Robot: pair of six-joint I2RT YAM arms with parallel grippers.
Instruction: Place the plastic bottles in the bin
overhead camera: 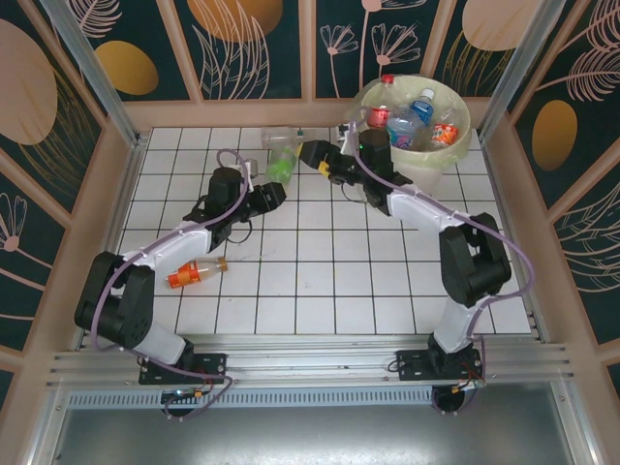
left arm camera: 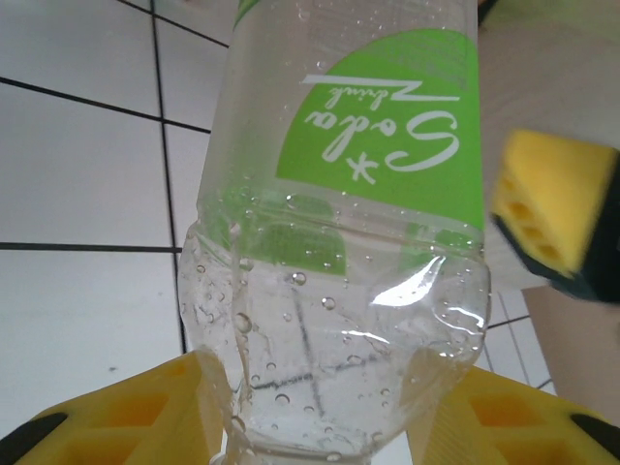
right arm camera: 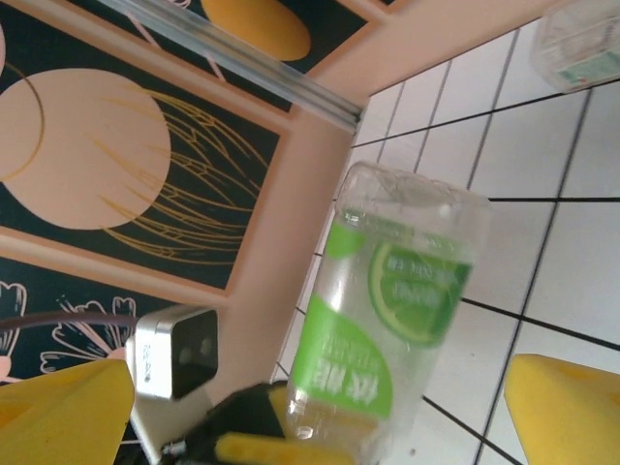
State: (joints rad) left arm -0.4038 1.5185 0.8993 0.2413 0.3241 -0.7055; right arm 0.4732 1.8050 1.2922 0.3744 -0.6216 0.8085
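Note:
Next, I take the wide end (overhead camera: pixel 284 151) of the green-labelled bottle with my right gripper and carry the bottle over, because the bin (overhead camera: pixel 417 131) stands far from my left gripper, which holds the bottle's narrow end.
A clear plastic bottle with a green label (overhead camera: pixel 283 165) (left arm camera: pixel 339 194) (right arm camera: pixel 387 320) is held at its narrow end by my left gripper (overhead camera: pixel 274 192) (left arm camera: pixel 320 412), whose yellow fingers (left arm camera: pixel 136 417) pinch it from both sides. My right gripper (overhead camera: pixel 312 155) (right arm camera: pixel 320 402) stands open just right of that bottle, with its yellow fingers (right arm camera: pixel 68 407) wide apart on either side and off the plastic. The cream bin (overhead camera: pixel 460 145) at the back right holds several bottles, one of them red-labelled (overhead camera: pixel 379 116). An orange-labelled bottle (overhead camera: pixel 197 273) lies on the tiles near the left arm.
Another clear bottle (overhead camera: pixel 276 136) (right arm camera: pixel 581 44) lies by the back wall, just behind the held one. Low peach walls (overhead camera: pixel 242 111) edge the white tiled table (overhead camera: pixel 320 281). The right arm's links reach across in front of the bin.

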